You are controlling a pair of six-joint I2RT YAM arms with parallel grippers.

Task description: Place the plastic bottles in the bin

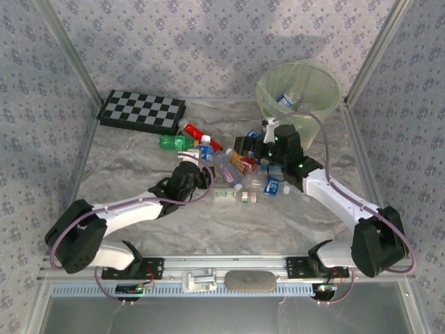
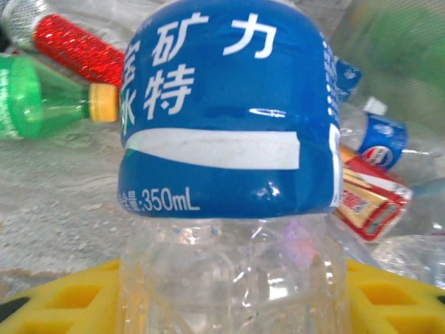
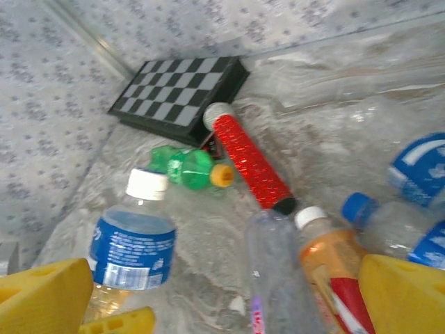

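My left gripper is holding the blue-labelled bottle far from the bin (image 1: 299, 104), so next my right gripper grabs it below its white cap (image 1: 206, 145) and brings it over.
My left gripper (image 2: 233, 299) is shut on a clear bottle with a blue label (image 2: 226, 111), yellow pads pressing both its sides. From above, that gripper (image 1: 198, 165) sits at the left edge of the bottle pile (image 1: 243, 177). My right gripper (image 3: 222, 306) is open over the pile, with a clear bottle (image 3: 278, 271) and an orange-labelled bottle (image 3: 334, 271) lying between its yellow fingers (image 3: 42, 292). A green bottle (image 1: 174, 142) lies left of the pile. The pale green bin (image 1: 299, 87) stands at the back right with a bottle (image 1: 285, 99) inside.
A black-and-white checkerboard (image 1: 142, 111) lies flat at the back left. A red stick-shaped object (image 1: 198, 133) rests between it and the pile. Metal frame posts rise at both back corners. Bare marbled tabletop (image 1: 229, 229) lies in front of the pile.
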